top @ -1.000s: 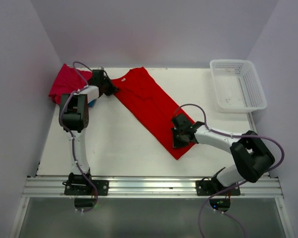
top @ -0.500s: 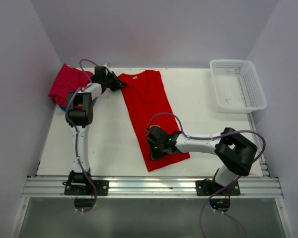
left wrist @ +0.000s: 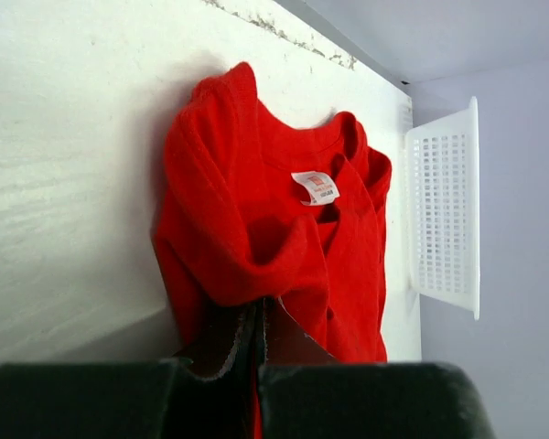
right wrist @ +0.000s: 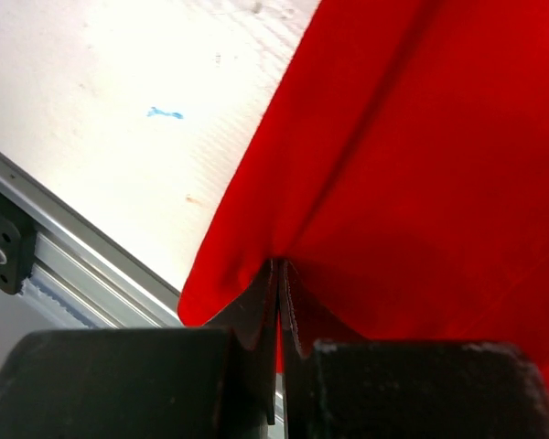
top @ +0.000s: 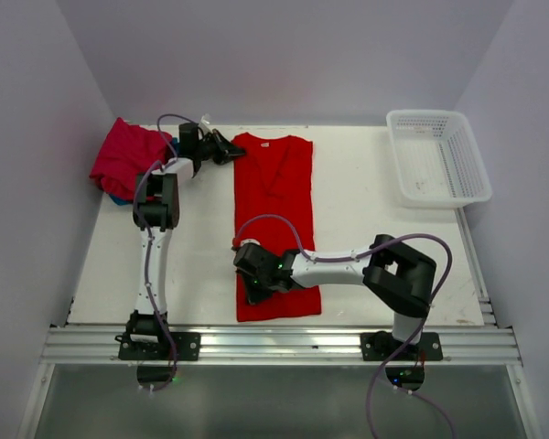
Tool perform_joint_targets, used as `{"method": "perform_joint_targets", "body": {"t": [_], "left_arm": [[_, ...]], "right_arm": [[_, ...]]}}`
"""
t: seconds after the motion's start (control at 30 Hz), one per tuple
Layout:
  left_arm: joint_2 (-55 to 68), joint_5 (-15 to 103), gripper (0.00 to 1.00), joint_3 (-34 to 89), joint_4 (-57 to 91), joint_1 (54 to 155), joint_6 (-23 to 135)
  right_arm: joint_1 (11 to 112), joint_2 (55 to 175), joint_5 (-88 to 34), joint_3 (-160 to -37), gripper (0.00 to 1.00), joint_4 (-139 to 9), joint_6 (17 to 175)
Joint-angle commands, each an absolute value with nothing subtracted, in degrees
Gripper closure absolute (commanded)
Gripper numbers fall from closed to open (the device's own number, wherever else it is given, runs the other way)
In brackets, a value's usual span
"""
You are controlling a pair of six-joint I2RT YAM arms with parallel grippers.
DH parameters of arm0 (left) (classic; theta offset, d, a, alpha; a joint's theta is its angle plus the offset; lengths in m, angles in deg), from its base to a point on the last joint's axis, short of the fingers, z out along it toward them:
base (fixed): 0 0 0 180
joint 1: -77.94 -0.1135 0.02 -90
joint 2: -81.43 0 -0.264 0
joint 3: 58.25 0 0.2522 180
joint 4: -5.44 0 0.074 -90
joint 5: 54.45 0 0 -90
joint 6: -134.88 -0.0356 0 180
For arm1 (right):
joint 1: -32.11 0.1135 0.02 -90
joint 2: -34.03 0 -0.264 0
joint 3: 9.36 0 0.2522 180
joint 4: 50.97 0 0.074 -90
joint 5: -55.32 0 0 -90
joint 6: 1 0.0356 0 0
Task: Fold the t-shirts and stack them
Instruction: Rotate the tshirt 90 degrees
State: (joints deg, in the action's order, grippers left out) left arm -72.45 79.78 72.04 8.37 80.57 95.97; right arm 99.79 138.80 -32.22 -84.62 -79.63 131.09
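Observation:
The bright red t-shirt's long edge [top: 236, 203] lies straight from collar to hem, so my right gripper should go on pulling the hem corner [top: 242, 315] flat before it lets go there.
The bright red t-shirt [top: 274, 219] lies folded lengthwise as a long strip running from the table's back to its front edge. My left gripper [top: 227, 149] is shut on its collar-end corner at the back; the left wrist view shows the bunched red cloth [left wrist: 256, 229] with its white tag beyond the jaws. My right gripper [top: 254, 285] is shut on the shirt's bottom hem near the front edge, and the red cloth [right wrist: 412, 174] fills the right wrist view. The crimson-pink shirt [top: 123, 157] lies crumpled at the back left, with a sliver of the teal-blue shirt [top: 117, 196] under it.
A white mesh basket [top: 436, 157] stands at the back right, also seen in the left wrist view [left wrist: 446, 210]. The metal rail [top: 274, 343] runs along the front edge, close to my right gripper. White walls enclose the table on the left, back and right.
Both grippers have swung the red shirt from a diagonal lie to a straight front-to-back strip. The right gripper moved left and toward the front; the left gripper moved right.

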Motion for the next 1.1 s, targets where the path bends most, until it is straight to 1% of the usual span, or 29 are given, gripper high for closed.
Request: {"method": "perform_joint_targets", "body": {"t": [0.0, 0.23, 0.4, 0.43, 0.47, 0.5, 0.57, 0.6, 0.63, 0.67, 0.7, 0.73, 0.77, 0.8, 0.83, 0.9, 0.93, 0.97, 1.0, 1.07], "left_arm": [[-76.2, 79.1, 1.00, 74.5, 3.8, 80.0, 99.1], [-74.1, 80.5, 1.00, 74.0, 2.2, 79.8, 98.7], [-64.8, 83.2, 1.00, 69.8, -4.8, 79.0, 99.8], [-63.0, 83.3, 1.00, 69.2, -6.2, 78.9, 99.6], [-59.1, 83.4, 1.00, 68.6, -6.5, 78.6, 99.4], [-56.8, 83.3, 0.92, 68.3, -6.8, 78.6, 98.9], [-49.9, 82.6, 0.82, 66.8, -7.0, 78.5, 96.7], [-47.4, 82.0, 0.60, 66.2, -6.4, 78.5, 95.4], [-42.0, 81.2, 0.48, 65.2, -4.1, 78.4, 92.5], [-39.1, 79.3, 0.36, 61.5, -3.5, 78.5, 91.3], [-36.1, 78.4, 0.30, 58.8, -3.1, 78.5, 90.1], [-29.9, 75.6, 0.22, 52.8, -1.9, 78.5, 87.1], [-27.0, 72.5, 0.16, 49.8, -1.9, 78.7, 85.5], [-24.2, 68.9, 0.11, 47.0, -0.3, 78.8, 84.5], [-19.6, 64.2, 0.11, 42.3, 2.8, 79.0, 83.4], [-15.0, 60.7, 0.11, 36.2, 4.4, 79.3, 83.5], [-10.6, 58.9, 0.11, 29.0, 2.9, 79.3, 84.9], [-8.7, 58.6, 0.11, 25.8, 1.5, 79.8, 85.8], [-7.2, 58.7, 0.11, 23.3, 1.1, 80.0, 85.9], [-3.3, 57.7, 0.12, 18.3, 3.9, 81.5, 84.3]], "right_arm": [[103.0, 141.5, -29.9, -86.4, 1.00, -84.9, 131.8], [103.3, 139.4, -33.8, -88.1, 1.00, -86.4, 130.1], [103.4, 133.1, -37.1, -90.0, 1.00, -85.6, 124.2], [103.3, 130.0, -37.5, -90.4, 1.00, -85.4, 123.2], [103.3, 128.6, -38.2, -90.8, 1.00, -85.0, 122.0], [103.3, 126.9, -38.9, -91.7, 0.99, -84.4, 119.3], [103.3, 122.6, -39.9, -92.7, 0.87, -83.7, 116.7], [103.3, 121.7, -42.6, -94.8, 0.79, -84.7, 114.1], [103.2, 121.0, -44.4, -96.3, 0.50, -86.0, 112.8], [103.0, 120.6, -47.3, -98.2, 0.42, -87.5, 110.7], [102.8, 120.9, -51.5, -102.0, 0.37, -90.5, 109.3], [102.3, 121.3, -53.8, -103.7, 0.23, -91.7, 108.0], [100.9, 122.1, -55.8, -105.7, 0.18, -92.8, 105.8], [99.5, 124.7, -59.3, -110.8, 0.15, -96.3, 105.2], [97.8, 126.3, -59.6, -113.7, 0.14, -98.1, 104.8], [90.2, 131.0, -58.3, -121.4, 0.14, -102.2, 106.0], [87.5, 132.2, -56.4, -123.2, 0.15, -102.3, 106.2], [82.8, 133.5, -55.9, -124.7, 0.16, -101.2, 106.3], [80.6, 136.4, -55.7, -127.9, 0.18, -100.7, 106.3], [75.4, 141.5, -54.7, -133.5, 0.20, -101.4, 105.1]]}}
